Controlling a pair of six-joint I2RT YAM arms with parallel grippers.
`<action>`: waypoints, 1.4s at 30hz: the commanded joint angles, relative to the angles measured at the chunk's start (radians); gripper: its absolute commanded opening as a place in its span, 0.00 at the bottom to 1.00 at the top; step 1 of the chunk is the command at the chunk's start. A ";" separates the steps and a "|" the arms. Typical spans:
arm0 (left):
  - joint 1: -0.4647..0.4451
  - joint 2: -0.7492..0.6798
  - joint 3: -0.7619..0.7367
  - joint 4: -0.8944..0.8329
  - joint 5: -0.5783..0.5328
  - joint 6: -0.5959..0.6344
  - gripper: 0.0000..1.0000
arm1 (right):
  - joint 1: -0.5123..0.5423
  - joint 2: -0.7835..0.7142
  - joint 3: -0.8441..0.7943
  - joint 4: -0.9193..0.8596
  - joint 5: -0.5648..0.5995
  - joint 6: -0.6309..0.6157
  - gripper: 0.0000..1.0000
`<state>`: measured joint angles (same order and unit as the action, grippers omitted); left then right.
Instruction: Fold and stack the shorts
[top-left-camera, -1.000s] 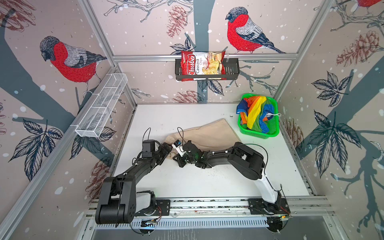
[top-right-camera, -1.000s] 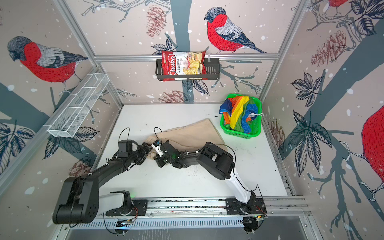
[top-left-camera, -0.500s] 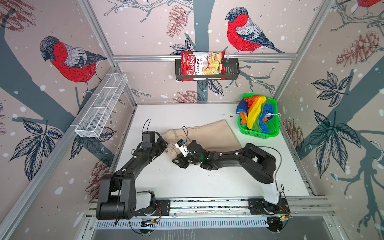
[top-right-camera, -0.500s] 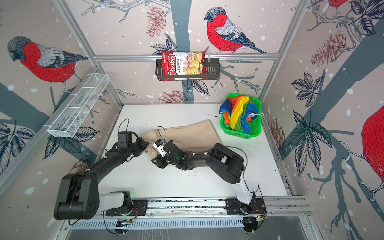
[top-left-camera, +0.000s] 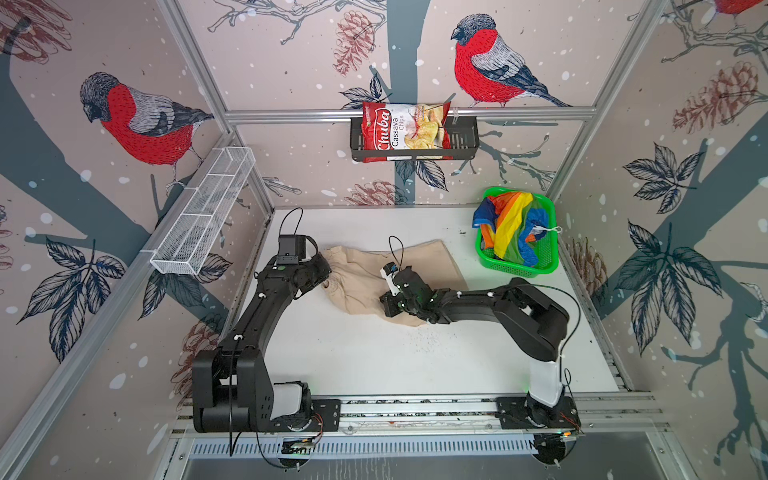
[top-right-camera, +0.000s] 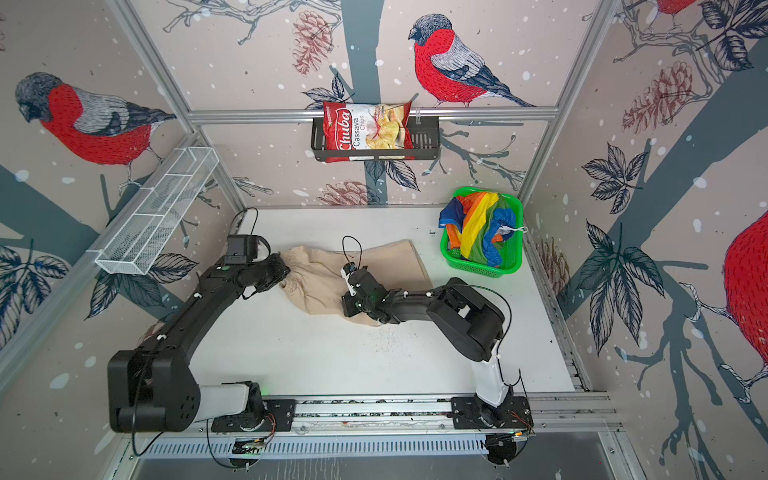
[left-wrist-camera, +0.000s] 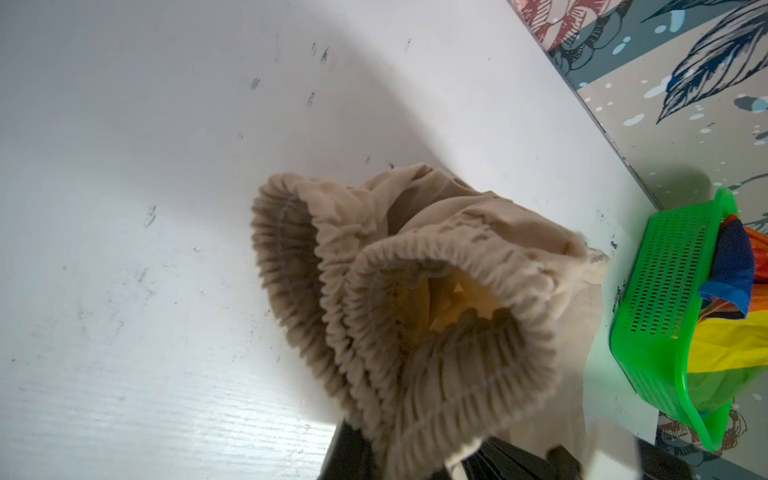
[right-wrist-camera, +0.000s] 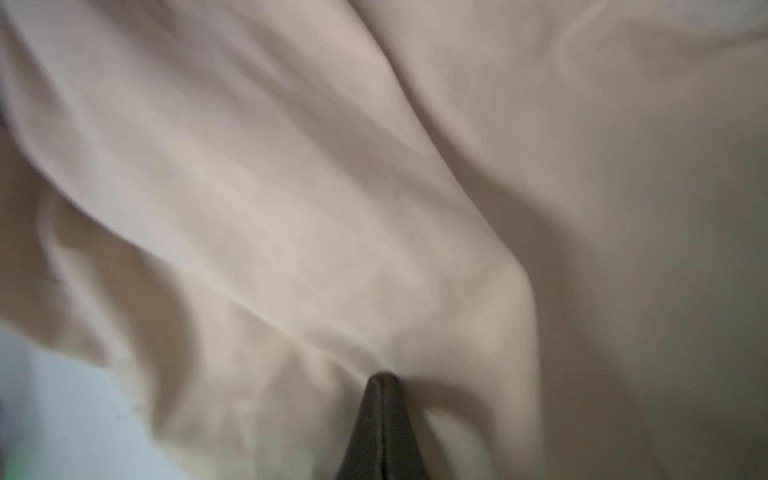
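Observation:
The beige shorts' hem (top-left-camera: 454, 264) lies at a slant across the table. Next, my right gripper drags the shorts' near edge (top-left-camera: 370, 313) toward the aluminium bar before I fold over the shorts' waist.
The beige shorts (top-left-camera: 361, 270) (top-right-camera: 320, 270) lie rumpled on the white table in both top views. My left gripper (top-left-camera: 324, 276) (top-right-camera: 284, 272) is shut on their gathered elastic waist at the left end. In the left wrist view the ruffled waistband (left-wrist-camera: 415, 332) bunches above the left gripper (left-wrist-camera: 432, 457). My right gripper (top-left-camera: 386, 305) (top-right-camera: 347, 305) is at the shorts' near edge. Its dark fingers meet on puckered beige cloth (right-wrist-camera: 332, 187) at the right gripper (right-wrist-camera: 383, 386). The rainbow shorts (top-left-camera: 511, 232) (top-right-camera: 478, 232) sit crumpled in the green basket (top-left-camera: 519, 268) (left-wrist-camera: 665, 291).
The green basket stands in the back right corner against the wall. A black wall basket with a red chips bag (top-left-camera: 405, 131) hangs on the back wall. A white wire shelf (top-left-camera: 203, 216) juts from the left wall. An aluminium rail (top-left-camera: 415, 409) runs along the table's front.
The left gripper has shut on the waistband and moved back and left with it. The right gripper opened, shut again on the cloth and moved right. The grippers now stand apart.

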<state>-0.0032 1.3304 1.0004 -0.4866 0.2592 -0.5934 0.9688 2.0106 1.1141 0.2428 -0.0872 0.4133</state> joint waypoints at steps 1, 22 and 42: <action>0.000 0.004 0.076 -0.099 0.006 0.062 0.00 | 0.018 0.069 0.055 -0.074 -0.047 0.011 0.00; -0.001 0.072 0.347 -0.296 -0.050 0.129 0.00 | -0.063 -0.340 -0.268 0.023 -0.190 0.075 0.03; -0.025 0.162 0.545 -0.425 -0.131 0.137 0.00 | 0.084 -0.149 -0.237 0.077 -0.277 0.077 0.01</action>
<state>-0.0166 1.4757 1.5051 -0.8738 0.1799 -0.4717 1.0531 1.9144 0.8940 0.3458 -0.3527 0.4995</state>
